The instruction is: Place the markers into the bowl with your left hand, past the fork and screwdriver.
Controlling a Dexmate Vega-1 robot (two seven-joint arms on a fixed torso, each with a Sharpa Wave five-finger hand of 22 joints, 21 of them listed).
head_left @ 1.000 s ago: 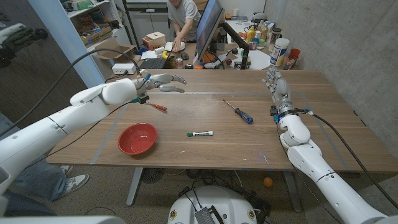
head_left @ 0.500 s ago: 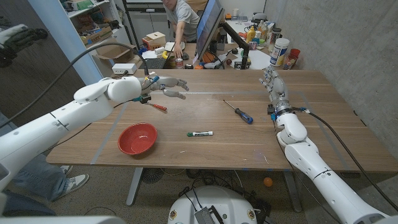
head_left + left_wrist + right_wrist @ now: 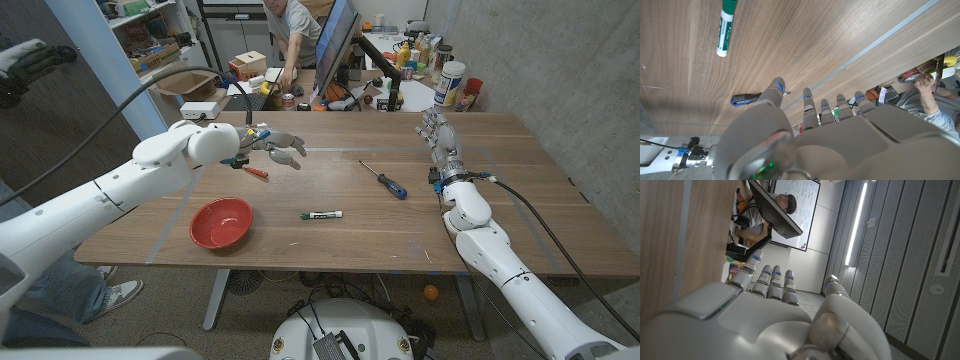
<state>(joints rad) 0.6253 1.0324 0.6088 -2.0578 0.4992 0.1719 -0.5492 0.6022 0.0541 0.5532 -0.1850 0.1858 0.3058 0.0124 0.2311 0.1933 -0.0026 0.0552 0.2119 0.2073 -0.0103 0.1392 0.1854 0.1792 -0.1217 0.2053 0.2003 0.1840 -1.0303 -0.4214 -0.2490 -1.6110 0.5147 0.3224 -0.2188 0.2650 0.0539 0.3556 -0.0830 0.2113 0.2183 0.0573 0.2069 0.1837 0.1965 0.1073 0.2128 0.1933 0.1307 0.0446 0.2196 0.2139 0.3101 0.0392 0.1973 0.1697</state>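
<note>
The marker (image 3: 322, 215) is shorter than the red bowl's wide opening (image 3: 221, 221). So the marker will lie at a slant inside the bowl's rim when I drop it in.
A green-and-white marker (image 3: 321, 215) lies near the table's middle, also in the left wrist view (image 3: 726, 30). The red bowl (image 3: 222, 222) sits to its left, near the front edge. A blue-handled screwdriver (image 3: 385, 180) lies further right; its handle (image 3: 746, 99) peeks past my thumb. A slim red-handled piece with a metal end (image 3: 255, 172) lies just under my left hand (image 3: 276, 147), which hovers above the table with fingers spread and holds nothing. My right hand (image 3: 438, 134) stands upright at the right side, fingers straight and nothing in them.
A taped rectangle outline (image 3: 330, 150) marks the tabletop. A monitor (image 3: 336, 45), bottles (image 3: 452, 83) and desk clutter stand beyond the far edge, where a person (image 3: 290, 30) leans over. The table's right edge (image 3: 560, 170) lies past my right arm.
My left hand has moved to the right and slightly nearer, from the far-left area toward the table's middle. My right hand has shifted a little to the left. The objects lie where they were.
</note>
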